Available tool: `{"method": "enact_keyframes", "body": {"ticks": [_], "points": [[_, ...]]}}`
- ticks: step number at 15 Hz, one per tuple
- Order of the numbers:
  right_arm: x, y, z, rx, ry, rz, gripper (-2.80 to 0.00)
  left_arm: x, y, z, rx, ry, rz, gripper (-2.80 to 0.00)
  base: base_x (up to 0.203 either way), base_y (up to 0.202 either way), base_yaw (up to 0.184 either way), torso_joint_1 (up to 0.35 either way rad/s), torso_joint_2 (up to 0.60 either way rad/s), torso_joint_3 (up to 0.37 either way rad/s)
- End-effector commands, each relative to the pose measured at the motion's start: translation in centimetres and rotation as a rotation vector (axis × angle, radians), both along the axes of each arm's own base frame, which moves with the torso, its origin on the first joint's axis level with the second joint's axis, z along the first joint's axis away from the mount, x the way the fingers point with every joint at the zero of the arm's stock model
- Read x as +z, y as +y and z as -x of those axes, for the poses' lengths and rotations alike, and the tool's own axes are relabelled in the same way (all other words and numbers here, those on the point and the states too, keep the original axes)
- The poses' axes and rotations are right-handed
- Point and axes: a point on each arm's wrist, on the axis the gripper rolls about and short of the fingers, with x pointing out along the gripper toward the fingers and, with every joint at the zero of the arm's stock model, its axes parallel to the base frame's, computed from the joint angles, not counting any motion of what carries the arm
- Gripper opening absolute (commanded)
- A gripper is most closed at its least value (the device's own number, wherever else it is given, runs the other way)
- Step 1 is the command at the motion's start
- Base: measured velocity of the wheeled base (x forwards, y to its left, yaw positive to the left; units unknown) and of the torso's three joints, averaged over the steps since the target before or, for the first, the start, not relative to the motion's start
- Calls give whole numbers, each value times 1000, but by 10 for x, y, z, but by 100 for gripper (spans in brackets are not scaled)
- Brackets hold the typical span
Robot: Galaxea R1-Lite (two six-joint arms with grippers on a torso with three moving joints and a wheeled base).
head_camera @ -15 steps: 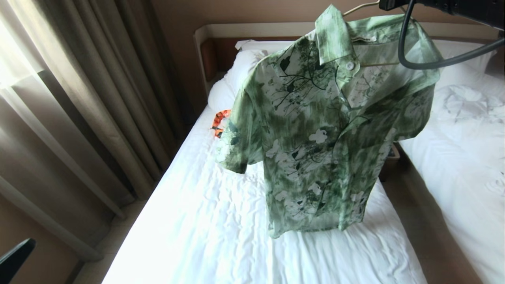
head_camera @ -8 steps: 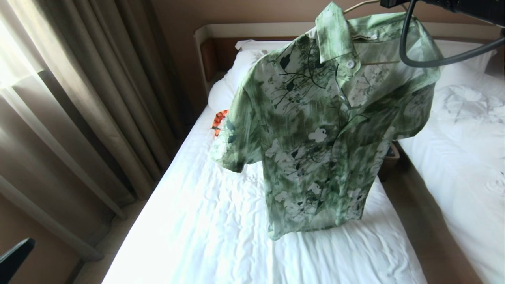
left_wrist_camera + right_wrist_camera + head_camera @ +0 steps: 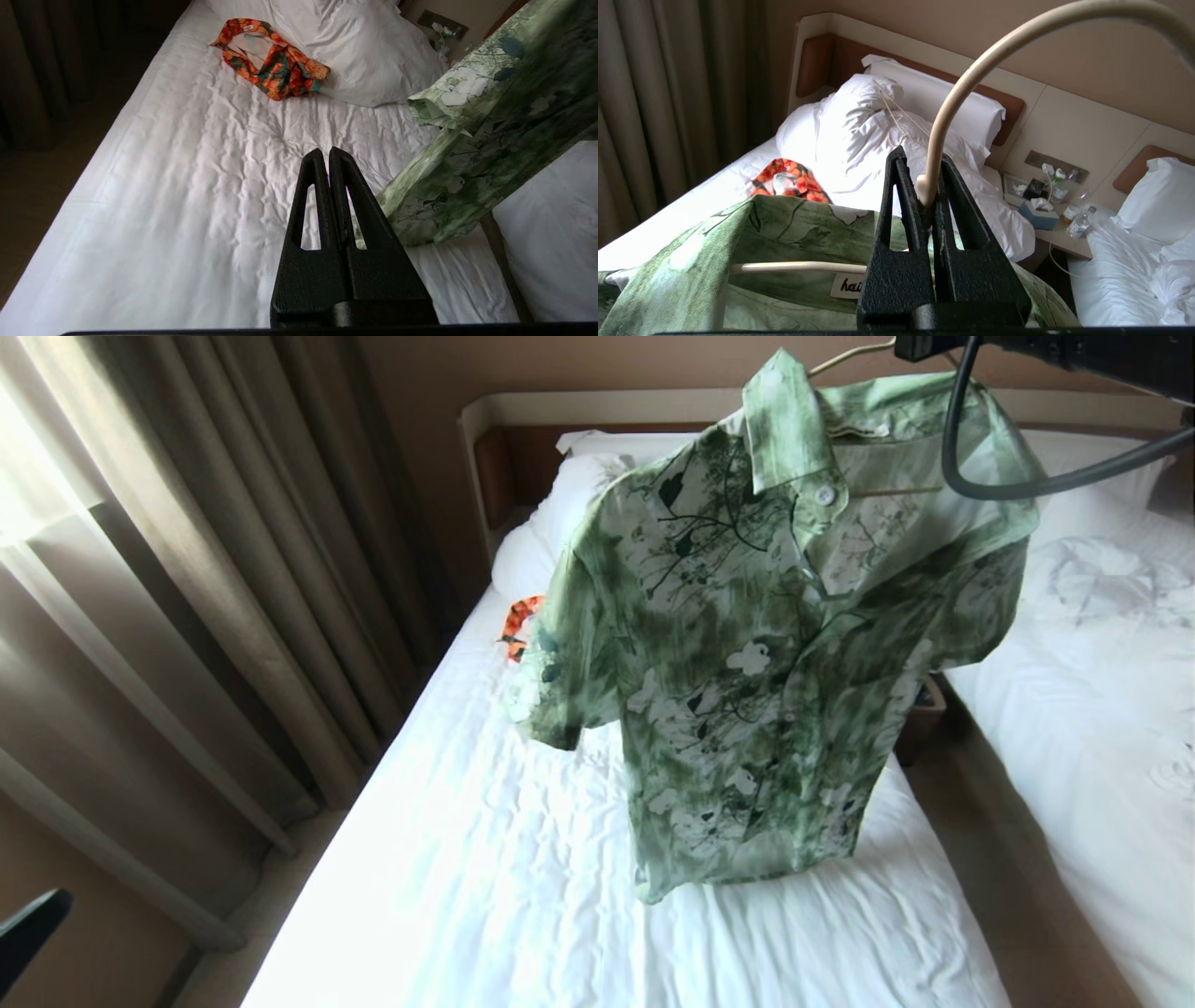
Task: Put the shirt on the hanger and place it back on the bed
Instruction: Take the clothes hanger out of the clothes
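My left gripper continues to go toward the shirt's button (image 3: 825, 497) and opens around the collar flap, as the hanger's hook is in my right gripper, with the shirt's collar flap hanging free (image 3: 784, 435).
The green flowered shirt (image 3: 766, 644) hangs buttoned on the cream hanger (image 3: 845, 355), above the middle of the white bed (image 3: 523, 859), its hem just over the sheet. In the right wrist view my right gripper (image 3: 923, 163) is shut on the hanger's neck, at the base of the hook (image 3: 971, 74), and the hanger's bar (image 3: 798, 267) runs inside the shirt's collar (image 3: 738, 233). My right arm (image 3: 1074, 350) reaches in at the top right of the head view. My left gripper (image 3: 327, 151) is shut and empty, high up at the left, well away from the shirt (image 3: 467, 186).
An orange-and-dark-green garment (image 3: 275, 60) lies by the pillow (image 3: 355, 51) near the brown headboard (image 3: 523, 457). Curtains (image 3: 187, 569) hang along the bed's left side. A second white bed (image 3: 1102, 663) stands to the right, across a narrow gap with a cluttered nightstand (image 3: 1059, 233).
The hanging shirt sways slightly to the left and back. Both grippers stay as they were.
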Motion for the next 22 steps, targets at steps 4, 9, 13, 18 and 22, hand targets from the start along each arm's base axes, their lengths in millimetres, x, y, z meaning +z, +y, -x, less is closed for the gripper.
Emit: {"method": "enact_keyframes", "body": {"ticks": [4, 9, 13, 18, 22], "points": [[-21, 24, -7, -10, 139, -40, -280, 46, -2, -2, -93, 6, -30, -280, 0, 0, 0, 0, 0, 0], [-48, 66, -16, 15, 221, -39, -280, 66, -8, -46, -303, 109, -124, -280, 0, 0, 0, 0, 0, 0], [-72, 104, -18, 69, 272, -14, -280, 73, -32, -99, -505, 176, -131, -280, 0, 0, 0, 0, 0, 0], [-85, 123, -24, 93, 268, -25, -280, 72, -93, -153, -681, 238, -173, -280, 0, 0, 0, 0, 0, 0], [-88, 125, -25, 95, 274, -19, -280, 63, -153, -182, -658, 178, -197, -280, 0, 0, 0, 0, 0, 0]]}}
